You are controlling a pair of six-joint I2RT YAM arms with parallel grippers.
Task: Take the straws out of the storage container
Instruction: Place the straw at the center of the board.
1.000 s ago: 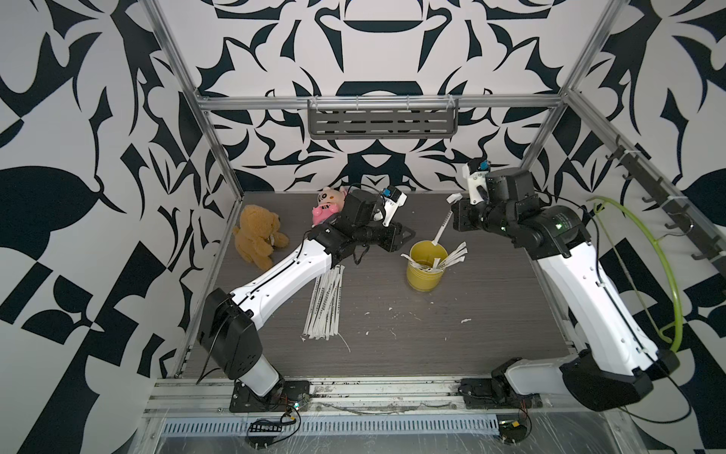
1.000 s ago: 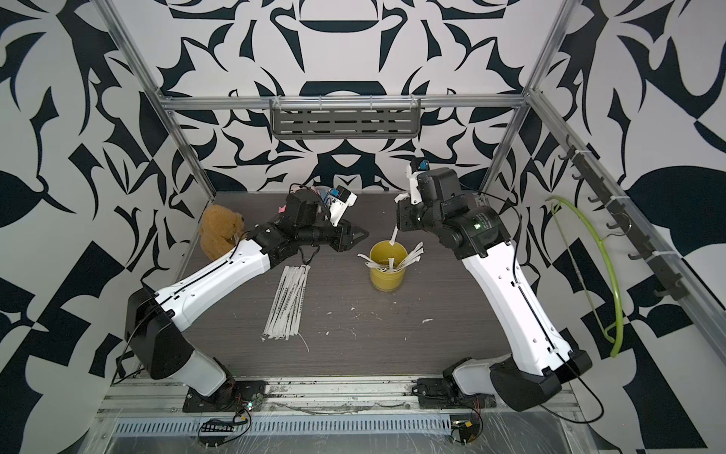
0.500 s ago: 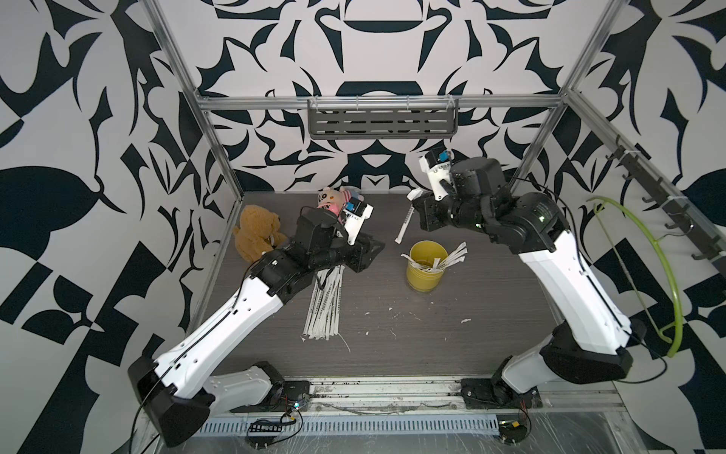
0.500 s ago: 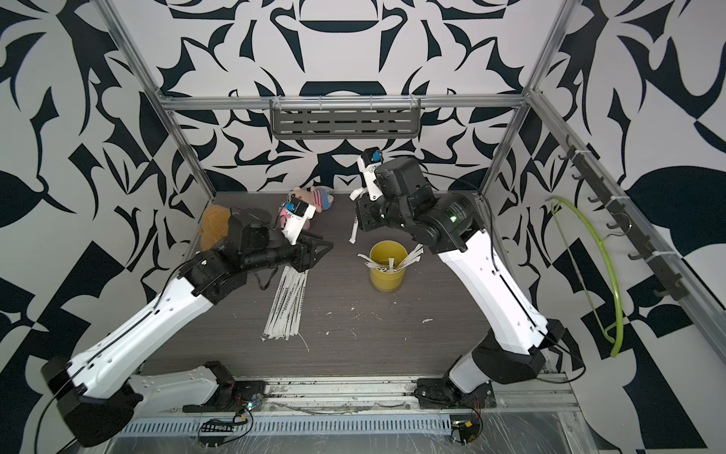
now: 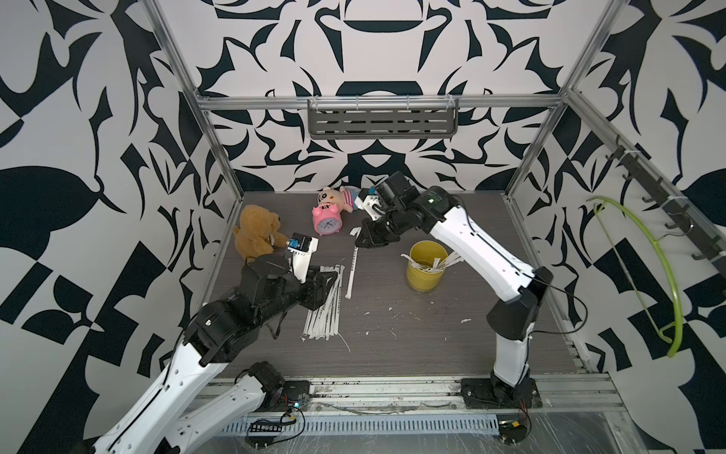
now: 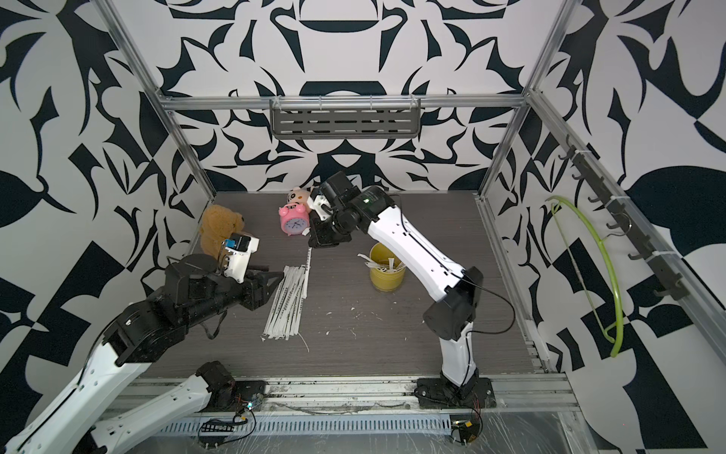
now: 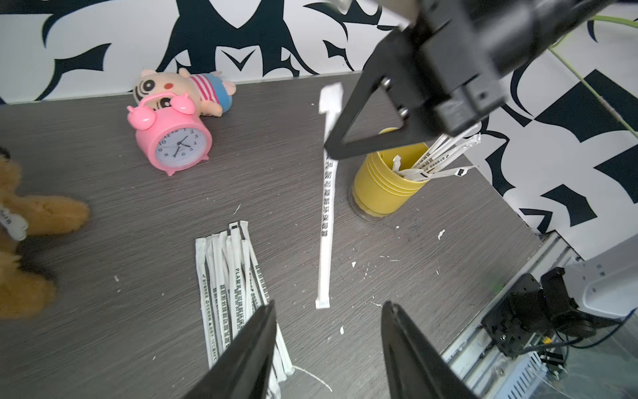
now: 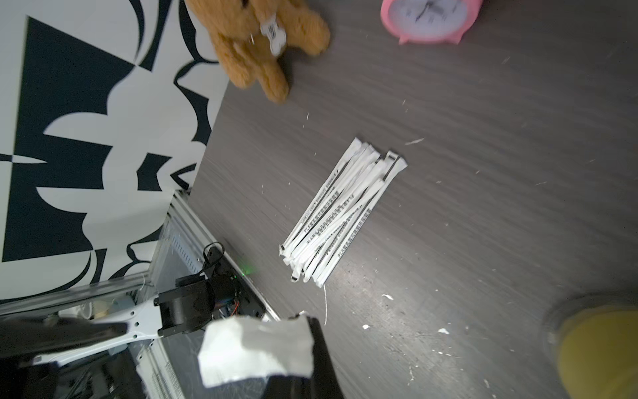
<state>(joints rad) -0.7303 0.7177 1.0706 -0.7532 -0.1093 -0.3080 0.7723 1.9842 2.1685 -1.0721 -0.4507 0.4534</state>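
The straw (image 5: 352, 272) runs alongside the pile's straws, so the robot's right gripper should keep lowering its straw into the open space (image 5: 348, 311) beside the pile until it lies flat.
The yellow storage container (image 5: 426, 271) (image 6: 387, 275) stands upright right of centre, with several white wrapped straws (image 5: 444, 261) (image 7: 442, 155) leaning out of it. My right gripper (image 5: 359, 241) (image 6: 314, 243) (image 7: 331, 152) is shut on one straw (image 5: 351, 275) (image 7: 326, 221), which hangs down left of the cup. Its wrapper end (image 8: 255, 349) shows at the jaws in the right wrist view. A pile of straws (image 5: 324, 310) (image 6: 285, 306) (image 8: 341, 210) lies flat on the table. My left gripper (image 5: 332, 281) (image 7: 328, 304) hovers open over the pile's far end, holding nothing.
A pink alarm clock (image 5: 327, 222) and a plush pig (image 5: 341, 194) sit at the back. A brown teddy bear (image 5: 257, 234) sits at the back left. A green hanger (image 5: 664, 275) hangs on the right wall. Small white scraps (image 5: 465, 320) dot the table.
My right gripper carried the straw left from above the cup toward the pile. My left arm drew back from the cup to the pile and its jaws opened wider.
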